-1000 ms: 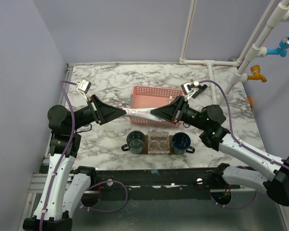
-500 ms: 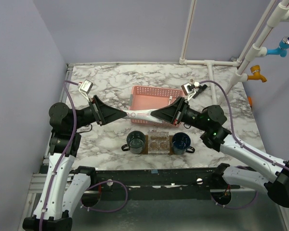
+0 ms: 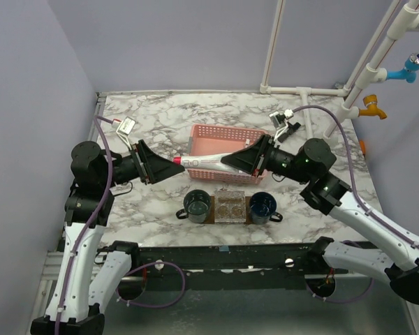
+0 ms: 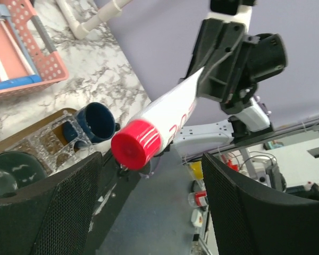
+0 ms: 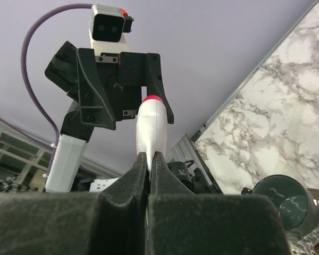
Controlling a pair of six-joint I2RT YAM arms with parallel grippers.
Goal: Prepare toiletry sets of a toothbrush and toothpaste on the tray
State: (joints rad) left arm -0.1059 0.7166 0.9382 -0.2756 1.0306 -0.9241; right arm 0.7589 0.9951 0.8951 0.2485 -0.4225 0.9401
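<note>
The toothpaste sits level in my right gripper, held by its tail, so I should turn the red cap point(image 3: 177, 160) downward and lower it into the clear holder point(image 3: 229, 207).
The toothpaste point(image 3: 204, 161), a white tube with a red cap point(image 3: 177, 160), hangs level in the air between both arms, above the table in front of the pink basket. My right gripper point(image 3: 229, 163) is shut on its flat tail end, as the right wrist view point(image 5: 149, 159) shows, with the tube point(image 5: 151, 127) pointing away. My left gripper point(image 3: 172, 167) is open; in its wrist view point(image 4: 151, 175) the cap point(image 4: 135, 144) sits just beyond the spread fingers, untouched. The brown tray point(image 3: 247, 209) lies near the front edge. A thin white handle, perhaps the toothbrush point(image 4: 1, 56), lies in the basket.
The pink mesh basket point(image 3: 223, 136) stands mid-table with several items inside. On the tray are a dark green cup point(image 3: 197, 204), a clear holder point(image 3: 230, 206) and a dark blue cup point(image 3: 262, 206). White pipes point(image 3: 304, 89) run along the back right.
The right arm has raised and drawn the tube slightly right. The left gripper has opened and lowered slightly, so the red cap now shows clear of its fingers.
</note>
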